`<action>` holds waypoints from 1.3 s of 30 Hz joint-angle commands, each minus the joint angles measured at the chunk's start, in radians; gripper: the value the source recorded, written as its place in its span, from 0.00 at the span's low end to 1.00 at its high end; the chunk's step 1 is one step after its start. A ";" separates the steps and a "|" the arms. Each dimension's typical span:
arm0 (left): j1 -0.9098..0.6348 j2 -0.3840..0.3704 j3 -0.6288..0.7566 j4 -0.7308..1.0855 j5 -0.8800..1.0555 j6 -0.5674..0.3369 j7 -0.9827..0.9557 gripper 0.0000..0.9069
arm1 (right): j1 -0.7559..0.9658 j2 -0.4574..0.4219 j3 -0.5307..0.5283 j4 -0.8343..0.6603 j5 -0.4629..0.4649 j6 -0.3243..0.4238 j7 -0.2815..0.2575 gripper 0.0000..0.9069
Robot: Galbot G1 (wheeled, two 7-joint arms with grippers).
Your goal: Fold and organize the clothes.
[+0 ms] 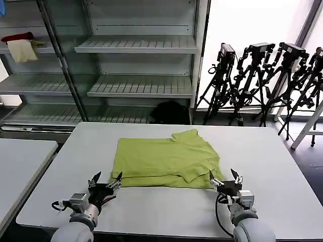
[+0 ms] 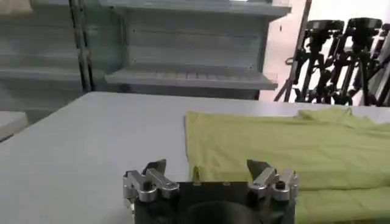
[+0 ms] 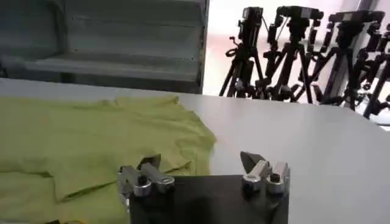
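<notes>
My gripper will pull the shirt's near corners, and the whole shirt (image 1: 164, 159) will slide along still folded, because the upper layer (image 1: 151, 174) lies flat on the lower one.
The lime yellow-green T-shirt (image 1: 165, 161) lies partly folded in the middle of the white table (image 1: 166, 212), plain side up, a sleeve doubled over at its right. My left gripper (image 1: 106, 180) stands open at the shirt's near left corner, fingers spread over the hem and bare table (image 2: 206, 169). My right gripper (image 1: 222, 177) is open at the near right corner, straddling the shirt's right edge (image 3: 201, 161). Nothing is held by either. The shirt (image 2: 286, 152) covers the right half of the ground ahead of the left wrist, with bare table at the left, and the shirt (image 3: 91, 146) lies ahead of the right wrist too, at the left.
A second white table (image 1: 20, 161) stands at the left. Grey metal shelving (image 1: 136, 65) rises behind, with red and cream cloths (image 1: 20, 45) on an upper shelf. Black camera tripods (image 1: 267, 80) crowd the back right. A dark object (image 1: 169, 113) sits on the floor by the shelving.
</notes>
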 commanded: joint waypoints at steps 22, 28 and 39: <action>0.037 -0.013 0.028 0.016 0.030 0.034 0.002 0.00 | -0.077 -0.009 0.015 0.015 0.030 0.017 -0.004 0.00; 0.056 -0.015 0.029 -0.001 0.044 0.011 0.001 0.00 | -0.093 -0.013 0.013 0.046 0.036 0.012 0.003 0.00; 0.220 0.044 -0.041 -0.180 0.037 0.003 0.030 0.00 | -0.270 -0.039 -0.014 0.237 0.109 -0.049 0.069 0.00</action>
